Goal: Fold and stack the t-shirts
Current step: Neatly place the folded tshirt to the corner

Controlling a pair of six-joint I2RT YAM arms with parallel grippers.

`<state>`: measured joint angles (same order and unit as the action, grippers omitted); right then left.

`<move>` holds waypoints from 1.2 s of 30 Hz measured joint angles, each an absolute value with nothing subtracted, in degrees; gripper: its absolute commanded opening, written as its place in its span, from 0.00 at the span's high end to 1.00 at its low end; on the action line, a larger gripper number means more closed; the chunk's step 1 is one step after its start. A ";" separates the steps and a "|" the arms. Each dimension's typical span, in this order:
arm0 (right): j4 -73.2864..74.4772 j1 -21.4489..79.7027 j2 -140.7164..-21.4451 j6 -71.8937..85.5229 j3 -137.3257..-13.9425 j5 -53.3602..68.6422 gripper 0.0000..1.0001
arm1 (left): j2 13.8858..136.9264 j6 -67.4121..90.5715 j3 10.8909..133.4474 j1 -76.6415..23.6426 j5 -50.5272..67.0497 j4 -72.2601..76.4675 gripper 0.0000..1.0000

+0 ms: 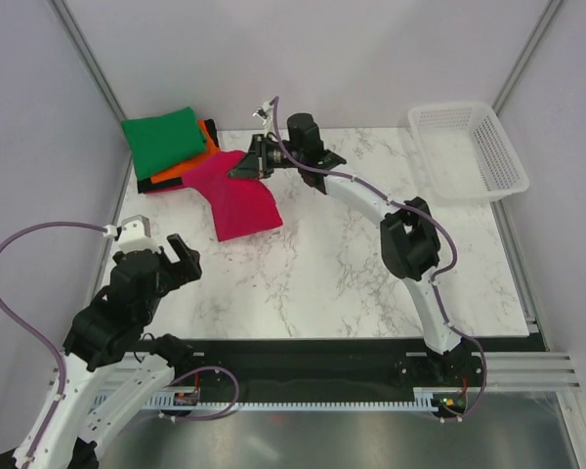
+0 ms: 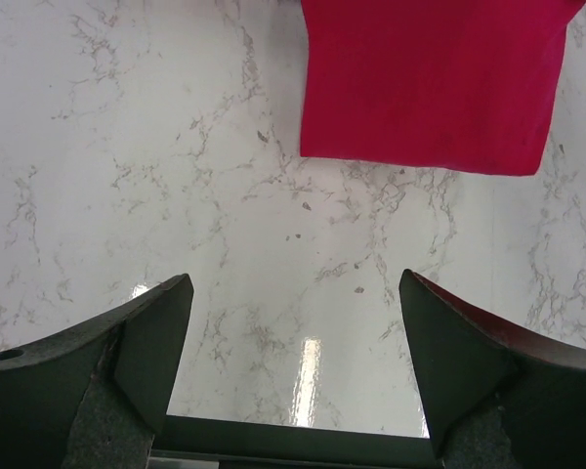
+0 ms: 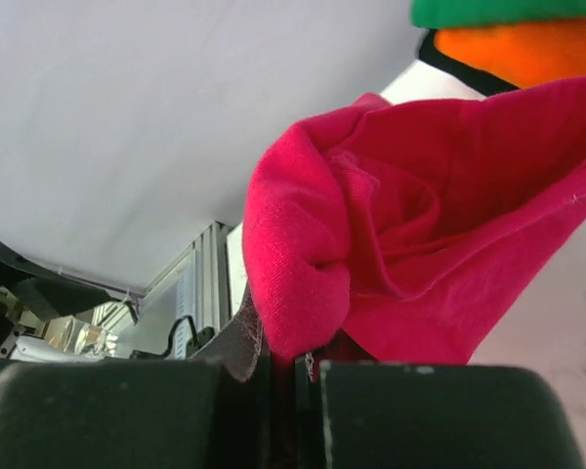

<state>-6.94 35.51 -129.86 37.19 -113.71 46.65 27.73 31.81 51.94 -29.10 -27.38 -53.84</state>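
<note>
My right gripper should pull the crimson-pink t-shirt back and put it down in the middle of the table [image 1: 322, 236] for my left gripper to stack, because the t-shirt hangs bunched and crooked [image 1: 220, 178] beside the stack.
A crimson-pink t-shirt [image 1: 236, 195] lies partly folded on the marble table left of centre, its far end lifted. My right gripper [image 1: 244, 164] is shut on that lifted end, with the bunched cloth [image 3: 391, 244] pinched between the closed jaws. A stack of folded tees sits at the far left: green [image 1: 162, 141] on top, orange [image 1: 197, 162] under it, black [image 1: 148, 184] at the bottom. Green [image 3: 508, 10] and orange [image 3: 527, 49] also show in the right wrist view. My left gripper [image 1: 173, 256] is open and empty, above bare table near the pink shirt's near edge [image 2: 430, 88].
A white plastic lattice basket [image 1: 466, 149] stands at the far right corner of the table [image 1: 352, 264]. Grey walls close in the back and sides. A black rail runs along the near table edge [image 1: 313, 350].
</note>
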 measured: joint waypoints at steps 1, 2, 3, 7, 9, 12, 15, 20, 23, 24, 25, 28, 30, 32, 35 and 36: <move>-5.58 36.36 -131.57 37.10 -117.10 46.89 1.00 | 27.42 31.81 51.86 -28.71 -27.38 -53.84 0.06; -4.97 37.08 -133.03 37.08 -119.87 46.96 1.00 | 27.09 31.81 51.77 -28.23 -27.35 -53.84 0.05; -3.99 37.98 -134.89 37.10 -123.39 47.20 1.00 | 26.74 31.81 51.64 -27.75 -27.33 -53.80 0.05; -3.16 40.71 -141.49 39.42 -136.38 47.51 1.00 | 25.15 31.81 51.24 -26.26 -27.38 -53.67 0.05; -5.93 41.63 -142.71 41.50 -138.98 46.50 1.00 | 24.38 31.81 51.13 -25.74 -27.42 -53.65 0.05; -11.07 41.91 -143.20 44.14 -140.51 43.46 1.00 | 23.66 31.81 50.92 -25.43 -27.59 -53.43 0.05; -15.46 41.45 -144.75 46.33 -143.74 41.12 1.00 | 23.57 31.81 50.57 -25.32 -27.99 -53.43 0.05; -20.56 40.53 -143.55 48.27 -140.97 40.27 1.00 | 23.40 31.79 50.26 -24.77 -27.92 -53.28 0.04; -18.72 40.23 -138.87 47.92 -131.63 40.01 1.00 | 22.20 31.79 49.98 -24.14 -27.88 -52.88 0.04; -16.78 40.21 -137.21 47.75 -128.55 39.72 1.00 | 21.65 31.79 49.84 -23.97 -27.88 -52.71 0.04; -14.92 39.97 -134.89 47.72 -124.49 39.35 1.00 | 21.15 31.79 49.82 -23.75 -27.88 -52.60 0.04; -10.83 38.68 -126.54 49.32 -109.12 38.72 1.00 | 20.71 31.79 49.80 -23.46 -27.88 -52.21 0.04; -8.45 36.18 -120.44 51.09 -97.71 39.75 1.00 | 20.71 31.79 49.74 -23.46 -27.88 -52.12 0.04; -5.23 31.42 -116.18 51.42 -88.47 42.00 1.00 | 20.73 31.77 49.71 -23.44 -27.88 -52.10 0.03; 2.48 23.42 -116.07 48.16 -83.61 42.54 0.46 | 21.28 31.77 49.67 -23.31 -27.86 -51.99 0.03; 6.44 20.99 -116.77 45.80 -83.61 41.36 0.20 | 21.89 31.77 49.63 -23.31 -27.70 -51.86 0.03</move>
<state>6.44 20.99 -116.77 45.80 -83.61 41.36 21.89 31.77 49.63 -23.31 -27.70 -51.86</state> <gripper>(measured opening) 0.445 0.970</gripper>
